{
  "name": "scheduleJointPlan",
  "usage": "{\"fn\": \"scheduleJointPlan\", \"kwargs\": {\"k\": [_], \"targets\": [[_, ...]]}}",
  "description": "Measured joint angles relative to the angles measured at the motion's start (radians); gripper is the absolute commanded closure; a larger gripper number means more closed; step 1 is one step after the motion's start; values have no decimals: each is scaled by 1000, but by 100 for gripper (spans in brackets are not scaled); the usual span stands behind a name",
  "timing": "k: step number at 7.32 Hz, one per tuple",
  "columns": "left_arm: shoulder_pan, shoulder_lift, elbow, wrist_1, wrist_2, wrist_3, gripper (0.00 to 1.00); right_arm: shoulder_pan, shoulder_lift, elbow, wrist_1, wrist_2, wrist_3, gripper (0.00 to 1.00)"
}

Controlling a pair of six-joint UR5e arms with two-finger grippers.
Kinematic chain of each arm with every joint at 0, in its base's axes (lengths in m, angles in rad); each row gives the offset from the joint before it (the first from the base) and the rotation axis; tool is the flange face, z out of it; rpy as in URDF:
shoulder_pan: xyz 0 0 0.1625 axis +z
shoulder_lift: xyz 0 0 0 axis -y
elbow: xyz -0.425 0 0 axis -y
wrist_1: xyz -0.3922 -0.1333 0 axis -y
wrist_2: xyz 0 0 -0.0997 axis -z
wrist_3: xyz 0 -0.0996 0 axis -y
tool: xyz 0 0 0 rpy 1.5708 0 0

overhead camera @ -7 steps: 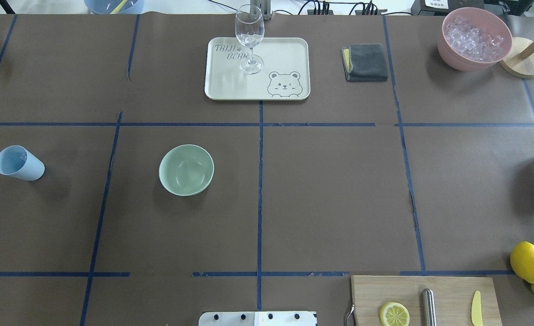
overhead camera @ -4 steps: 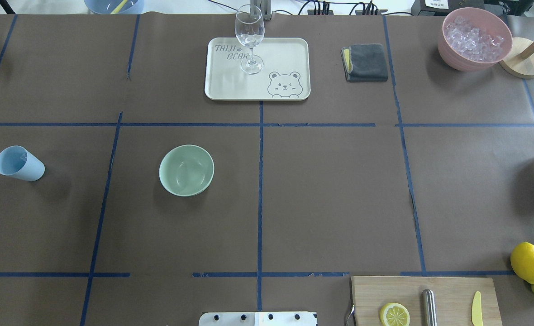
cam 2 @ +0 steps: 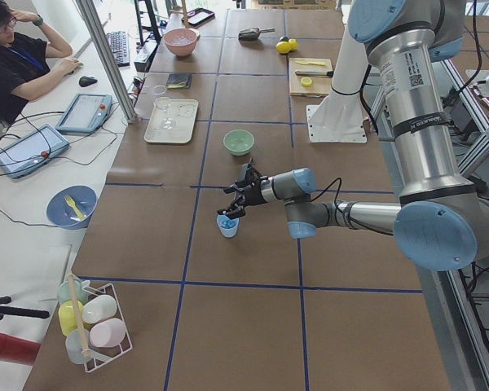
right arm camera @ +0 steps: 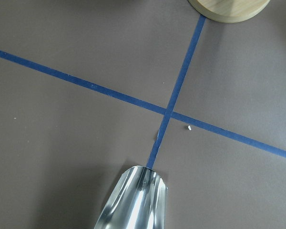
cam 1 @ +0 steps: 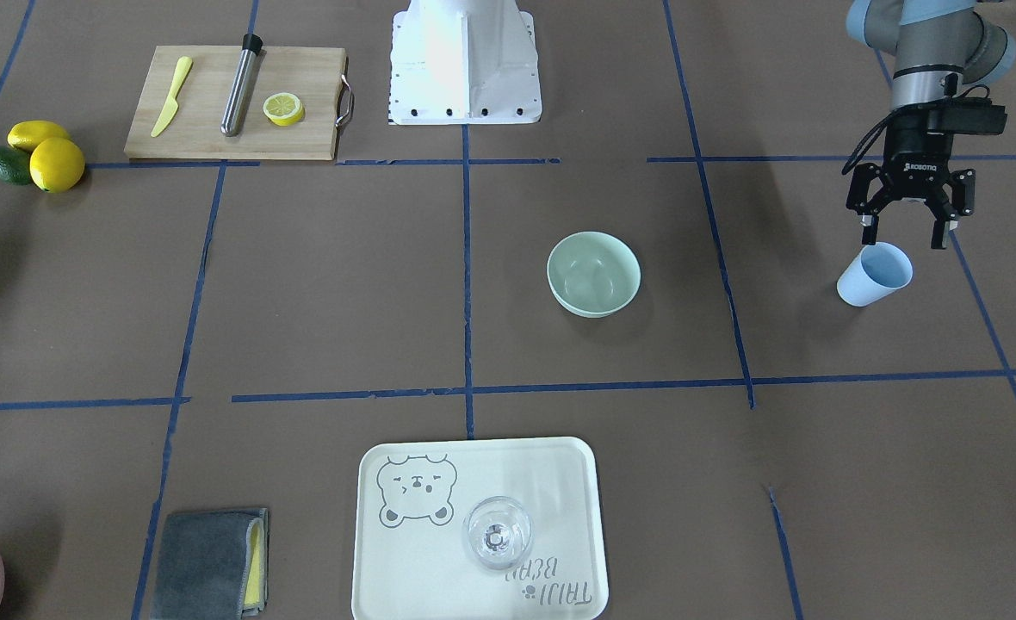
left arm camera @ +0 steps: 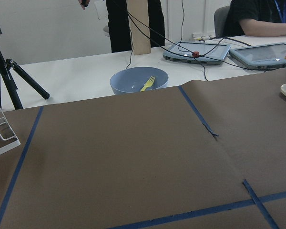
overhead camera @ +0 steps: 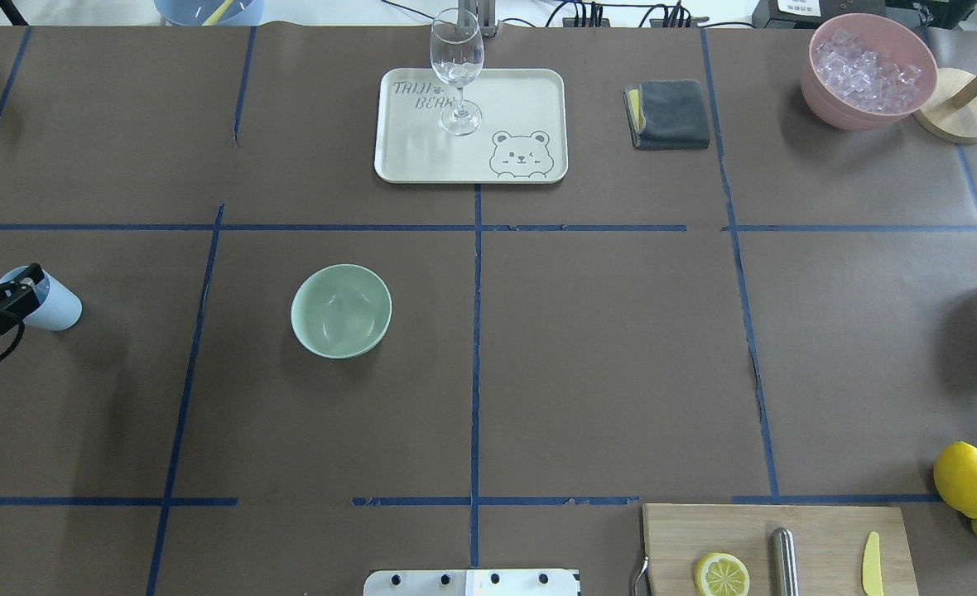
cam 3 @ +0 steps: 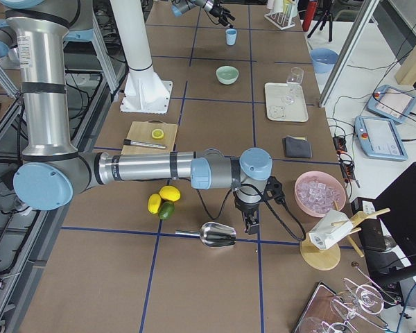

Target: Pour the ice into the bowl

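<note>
I expect the light blue cup (cam 1: 873,275) to drop clear ice cubes into the mint-green bowl (cam 1: 593,274) when I pour. The cup is standing upright and its bottom is hidden.
The mint-green bowl (overhead camera: 341,310) stands empty left of the table's middle; it also shows in the front view (cam 1: 594,274). A light blue cup (cam 1: 874,275) stands upright to the bowl's left, also in the overhead view (overhead camera: 56,308). I cannot make out any clear ice cubes in it. My left gripper (cam 1: 902,236) is open, just above the cup's rim, its fingers (overhead camera: 4,296) overlapping the cup from above. My right gripper (cam 3: 249,223) shows only in the right side view, by a metal scoop (right arm camera: 133,202); I cannot tell if it is open or shut.
A tray (overhead camera: 530,91) with a wine glass (overhead camera: 457,66) is at the far middle, beside a grey cloth (overhead camera: 669,113). A pink container of pale ice (overhead camera: 868,70) is far right. A cutting board (overhead camera: 820,530) and lemons (overhead camera: 965,478) are near right.
My left gripper has come in from the overhead view's left edge and now sits over the light blue cup. The bowl and cup have not moved.
</note>
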Motion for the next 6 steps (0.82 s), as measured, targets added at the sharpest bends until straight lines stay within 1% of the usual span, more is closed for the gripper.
{"fn": "scheduleJointPlan", "kwargs": {"k": [1,2,3,6], "targets": [[64,5,27,1,89,-68,0,0,0,0,0,0,11,0],[111,7,57,2,160,-125,0,1,0,0,0,0,19,0],[143,7,78,3,208,-162,0,1,0,0,0,0,23,0],[201,1,116,8,287,-213,0,1,0,-2,0,0,26,0]]}}
